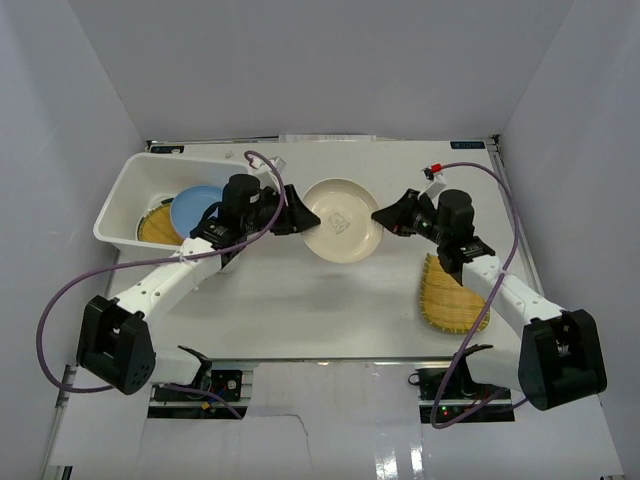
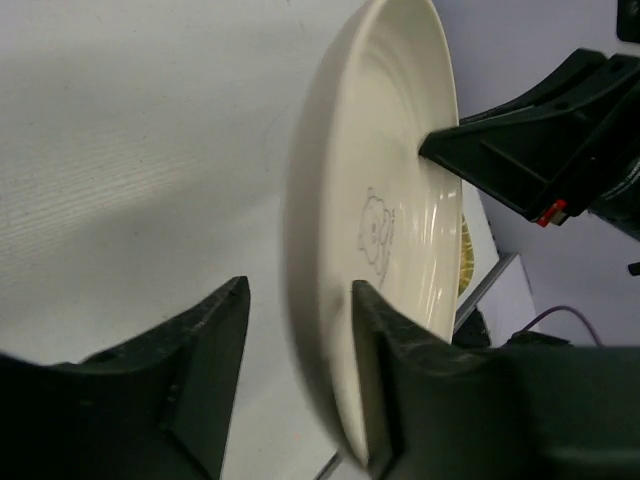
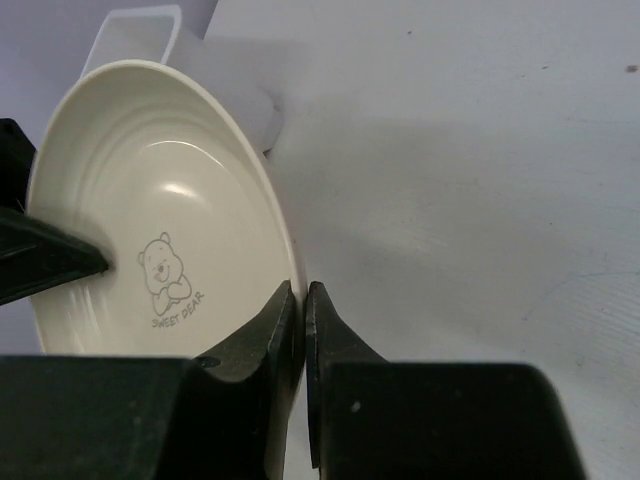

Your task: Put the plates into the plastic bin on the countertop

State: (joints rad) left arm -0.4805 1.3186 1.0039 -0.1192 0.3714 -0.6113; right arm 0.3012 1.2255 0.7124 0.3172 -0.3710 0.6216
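Next, I close my left gripper on the cream plate's free rim before my right gripper opens, because the plastic bin is too far away for my right gripper to reach.
A cream plate with a bear drawing hangs tilted above the countertop, between my two grippers. My right gripper is shut on its right rim; the right wrist view shows both fingers pinching the rim of the plate at the gripper. My left gripper is open and straddles the plate's left rim. In the left wrist view the gripper has one finger against the plate's inner face and the other apart from its underside. The white plastic bin at the left holds a blue plate and a yellow woven round plate.
A yellow woven plate lies on the countertop at the right, partly under my right arm. A small red-and-white part sits on my right gripper's wrist. White walls enclose the countertop on three sides.
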